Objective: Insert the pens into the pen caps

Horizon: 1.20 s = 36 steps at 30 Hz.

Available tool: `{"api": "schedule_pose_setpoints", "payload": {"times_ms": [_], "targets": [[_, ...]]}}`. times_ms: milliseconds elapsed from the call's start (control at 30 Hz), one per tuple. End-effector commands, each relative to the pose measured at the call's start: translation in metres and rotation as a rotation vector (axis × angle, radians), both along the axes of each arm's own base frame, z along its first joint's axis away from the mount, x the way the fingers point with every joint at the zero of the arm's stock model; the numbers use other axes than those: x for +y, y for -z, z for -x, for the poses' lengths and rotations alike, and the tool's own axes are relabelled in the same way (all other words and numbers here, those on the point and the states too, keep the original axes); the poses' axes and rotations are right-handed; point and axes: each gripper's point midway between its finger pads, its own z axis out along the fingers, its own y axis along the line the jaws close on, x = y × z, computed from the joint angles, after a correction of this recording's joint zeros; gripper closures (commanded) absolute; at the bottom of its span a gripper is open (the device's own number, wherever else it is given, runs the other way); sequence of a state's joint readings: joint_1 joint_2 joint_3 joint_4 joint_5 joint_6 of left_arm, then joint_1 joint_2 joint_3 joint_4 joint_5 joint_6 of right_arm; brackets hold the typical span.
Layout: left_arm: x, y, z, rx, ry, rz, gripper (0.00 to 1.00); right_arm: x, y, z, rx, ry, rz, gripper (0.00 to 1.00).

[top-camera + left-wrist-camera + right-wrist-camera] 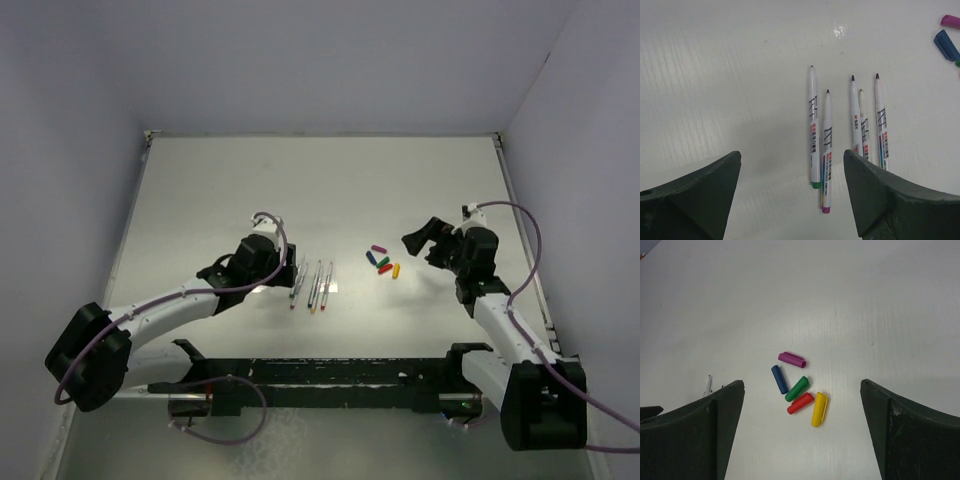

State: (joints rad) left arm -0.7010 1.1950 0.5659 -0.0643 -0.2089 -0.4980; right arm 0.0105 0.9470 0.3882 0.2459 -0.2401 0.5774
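Note:
My left gripper's open fingers reach across the green-ended and purple-ended pens (822,160). I should therefore make my left gripper narrower and pick up the green-ended pen alone (814,150).
Several silvery-white pens (312,285) lie side by side at the table's middle. In the left wrist view the green-ended pen (813,125) and the purple-ended pen (826,150) lie between my fingers, and three more pens (863,125) lie by the right finger. My left gripper (791,155) hangs open just above them, holding nothing. The pen caps (382,262) sit in a loose cluster to the right: purple (791,359), blue (779,379), green (797,388), red (800,403) and yellow (819,409). My right gripper (802,384) is open above and short of the caps.
The white table (330,190) is boxed in by pale walls at the back and both sides. A black rail (330,385) with both arm bases runs along the near edge. Purple and blue caps (946,44) show at the left wrist view's right edge.

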Motion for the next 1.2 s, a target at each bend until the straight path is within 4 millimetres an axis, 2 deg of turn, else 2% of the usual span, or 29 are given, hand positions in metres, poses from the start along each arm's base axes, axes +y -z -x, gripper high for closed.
{"api": "schedule_pose_setpoints", "payload": {"times_ms": [0, 167, 200, 233, 367, 700, 800, 833, 933, 967, 1000, 1033, 1067, 1100, 1167], "targets": [[-0.008, -0.029, -0.013, -0.07, -0.039, 0.063, 0.15, 0.02, -0.017, -0.013, -0.017, -0.096, -0.082, 0.0], [-0.006, -0.035, -0.017, -0.109, -0.048, 0.066, 0.14, 0.035, -0.004, -0.017, 0.061, -0.164, -0.146, 0.0], [-0.004, -0.036, -0.019, -0.116, -0.058, 0.059, 0.12, 0.037, -0.001, -0.017, 0.073, -0.172, -0.16, 0.0], [-0.003, -0.037, -0.019, -0.119, -0.06, 0.054, 0.02, 0.041, 0.0, -0.016, 0.073, -0.194, -0.178, 0.0], [-0.006, -0.034, -0.019, -0.115, -0.041, 0.049, 0.01, 0.047, 0.002, -0.014, 0.055, -0.231, -0.202, 0.0], [-0.013, -0.039, -0.023, -0.12, -0.034, 0.075, 0.01, 0.051, -0.018, -0.01, -0.082, -0.265, -0.202, 0.0], [-0.016, -0.036, -0.022, -0.107, -0.02, 0.077, 0.01, 0.037, -0.013, -0.009, -0.069, -0.178, -0.161, 0.3], [-0.017, -0.035, -0.021, -0.104, -0.013, 0.077, 0.03, 0.031, -0.014, -0.009, -0.073, -0.142, -0.146, 0.35], [-0.016, -0.028, -0.023, -0.089, -0.021, 0.058, 0.08, 0.013, -0.02, -0.012, -0.103, -0.047, -0.08, 0.39], [-0.015, -0.025, -0.023, -0.082, -0.026, 0.047, 0.1, 0.011, -0.021, -0.011, -0.103, -0.041, -0.066, 0.51], [-0.015, -0.022, -0.023, -0.077, -0.027, 0.039, 0.12, 0.008, -0.023, -0.012, -0.106, -0.031, -0.054, 0.7], [-0.016, -0.021, -0.024, -0.072, -0.024, 0.035, 0.12, 0.006, -0.024, -0.012, -0.102, -0.023, -0.042, 0.84], [-0.017, -0.02, -0.024, -0.069, -0.021, 0.036, 0.13, 0.005, -0.026, -0.012, -0.105, -0.02, -0.029, 0.92], [-0.018, -0.02, -0.024, -0.066, -0.021, 0.038, 0.14, 0.004, -0.028, -0.012, -0.111, -0.02, -0.021, 0.98], [-0.019, -0.02, -0.024, -0.067, -0.017, 0.049, 0.17, 0.002, -0.031, -0.012, -0.117, -0.018, -0.006, 1.0]]}}
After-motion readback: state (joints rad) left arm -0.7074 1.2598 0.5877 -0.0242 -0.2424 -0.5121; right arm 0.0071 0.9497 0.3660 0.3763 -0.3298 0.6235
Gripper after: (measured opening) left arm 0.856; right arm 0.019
